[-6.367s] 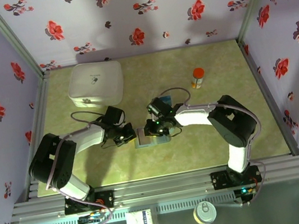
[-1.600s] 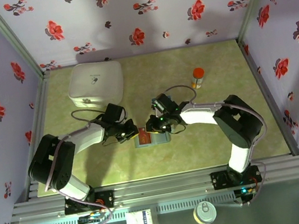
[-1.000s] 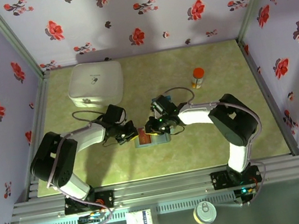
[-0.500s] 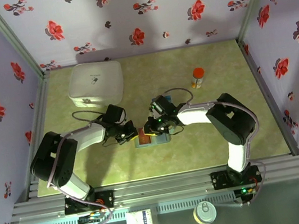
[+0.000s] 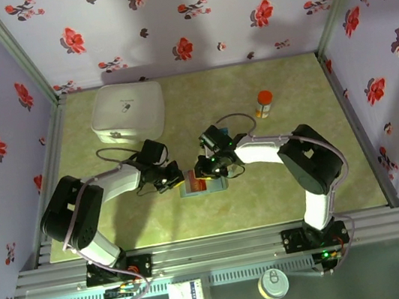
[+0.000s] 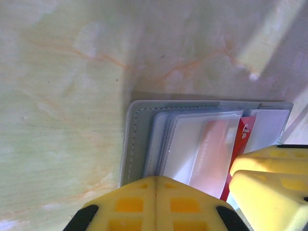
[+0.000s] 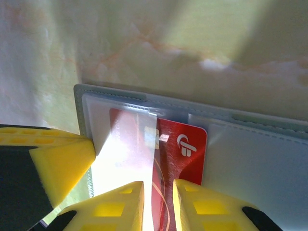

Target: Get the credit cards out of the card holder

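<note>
I should press farther onto the sleeve (image 6: 184, 162) before pulling the red card, since my left gripper is at the clear sleeve's edge (image 6: 162, 164) and the card is half inside.
The slate-grey card holder (image 5: 219, 186) lies open on the table between my two grippers. My left gripper (image 5: 176, 177) is shut, its tips (image 6: 155, 180) pressed onto the holder's left panel (image 6: 139, 125) beside the clear sleeves. A red-orange credit card (image 7: 185, 154) sticks halfway out of a clear sleeve (image 7: 120, 139) toward the holder's (image 7: 255, 159) middle. My right gripper (image 7: 159, 185) stands on this card with its jaws a narrow gap apart, the card's face showing between them. From above the red card (image 5: 198, 184) shows just below the right gripper (image 5: 204, 171).
A white rounded box (image 5: 128, 113) stands at the back left and an orange-capped bottle (image 5: 264, 104) at the back right. Metal rails and flowered walls border the green table (image 5: 283, 193) on all sides.
Over the last seconds the red card has come into sight in the holder. In the last second both arms have barely moved.
</note>
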